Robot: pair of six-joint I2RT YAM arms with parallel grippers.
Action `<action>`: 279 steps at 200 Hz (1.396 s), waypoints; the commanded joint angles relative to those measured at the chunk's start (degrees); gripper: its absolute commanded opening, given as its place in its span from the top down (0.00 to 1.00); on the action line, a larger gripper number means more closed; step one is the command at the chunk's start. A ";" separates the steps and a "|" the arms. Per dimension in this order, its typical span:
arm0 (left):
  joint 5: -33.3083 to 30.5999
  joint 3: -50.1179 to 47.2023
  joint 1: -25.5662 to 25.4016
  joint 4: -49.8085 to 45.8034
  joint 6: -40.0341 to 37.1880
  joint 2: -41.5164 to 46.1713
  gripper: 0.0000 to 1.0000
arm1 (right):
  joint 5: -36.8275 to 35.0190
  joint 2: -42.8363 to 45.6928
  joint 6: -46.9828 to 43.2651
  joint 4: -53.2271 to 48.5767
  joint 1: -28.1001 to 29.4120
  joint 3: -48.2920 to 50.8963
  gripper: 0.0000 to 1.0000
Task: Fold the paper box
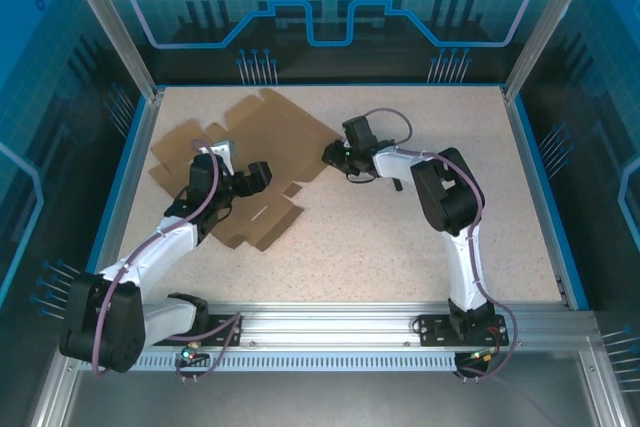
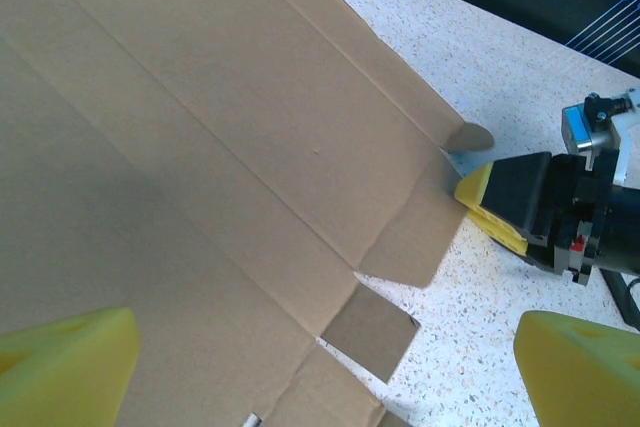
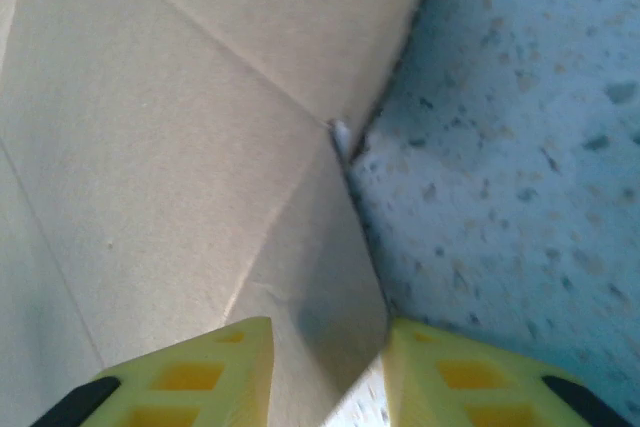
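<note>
The sheet lies flat and crooked under my left gripper. My left gripper should grab its near flap, pick the sheet up and turn it before folding.
The paper box is a flat brown die-cut sheet lying on the left half of the speckled table. My left gripper hovers over the sheet's middle. In the left wrist view it is wide open, with creased cardboard and a small flap below. My right gripper is at the sheet's right corner. In the right wrist view it is only partly open, and a pointed cardboard flap reaches into the gap between its yellow fingers. The left wrist view shows the right gripper's fingers beside a small corner tab.
Bare speckled table spreads to the right of and in front of the sheet. A blue rim bounds the table at the sides and back. An aluminium rail carries both arm bases at the near edge.
</note>
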State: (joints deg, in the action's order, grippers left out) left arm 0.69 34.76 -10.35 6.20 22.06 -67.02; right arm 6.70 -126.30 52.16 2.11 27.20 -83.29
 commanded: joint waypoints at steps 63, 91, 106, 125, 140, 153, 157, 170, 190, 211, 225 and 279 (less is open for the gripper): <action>-0.05 -0.57 -0.38 -1.24 -1.87 3.68 0.04 | 4.51 1.56 -3.07 8.25 -2.02 -1.24 0.99; 2.11 -1.26 -1.42 1.35 -3.95 5.06 0.08 | 9.44 8.48 -8.39 5.87 -5.08 2.46 1.00; 2.23 -1.94 -4.21 4.15 -6.74 4.94 0.11 | 12.88 12.60 -11.71 2.31 -7.53 3.52 1.00; 1.50 -2.17 -9.47 7.19 -12.00 3.93 0.12 | 15.75 17.55 -16.14 -3.68 -11.00 3.84 1.00; 1.18 -1.43 -13.67 8.18 -17.10 2.52 0.13 | 17.27 20.95 -19.03 -8.29 -13.68 3.76 1.00; 1.14 -0.16 -17.57 7.86 -21.64 0.79 0.13 | 18.27 23.08 -20.61 -11.23 -15.75 3.67 1.00; 1.01 0.36 -18.65 7.60 -22.92 0.13 0.13 | 18.49 23.64 -20.82 -11.89 -16.27 3.72 1.00; 0.30 2.94 -22.85 5.81 -26.53 -2.70 0.13 | 18.85 25.39 -21.49 -13.75 -17.72 3.82 1.00; -3.56 7.99 -29.32 2.70 -30.20 -8.50 0.13 | 18.79 27.35 -21.51 -14.62 -18.74 4.36 1.00; -8.13 13.29 -35.69 0.41 -31.07 -14.42 0.13 | 18.75 27.95 -21.15 -15.01 -18.85 4.45 1.00; -9.91 16.72 -38.76 -0.98 -30.74 -17.16 0.13 | 18.50 27.95 -20.92 -15.14 -18.87 4.45 1.00; -19.29 24.76 -44.39 -6.43 -28.49 -23.94 0.19 | 18.21 27.44 -20.26 -14.79 -19.04 4.54 1.00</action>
State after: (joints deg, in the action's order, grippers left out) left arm -10.52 55.70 -53.34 4.36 -6.17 -88.27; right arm 23.66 -99.83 32.05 -11.88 8.45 -79.15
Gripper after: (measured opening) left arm 0.842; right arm 0.053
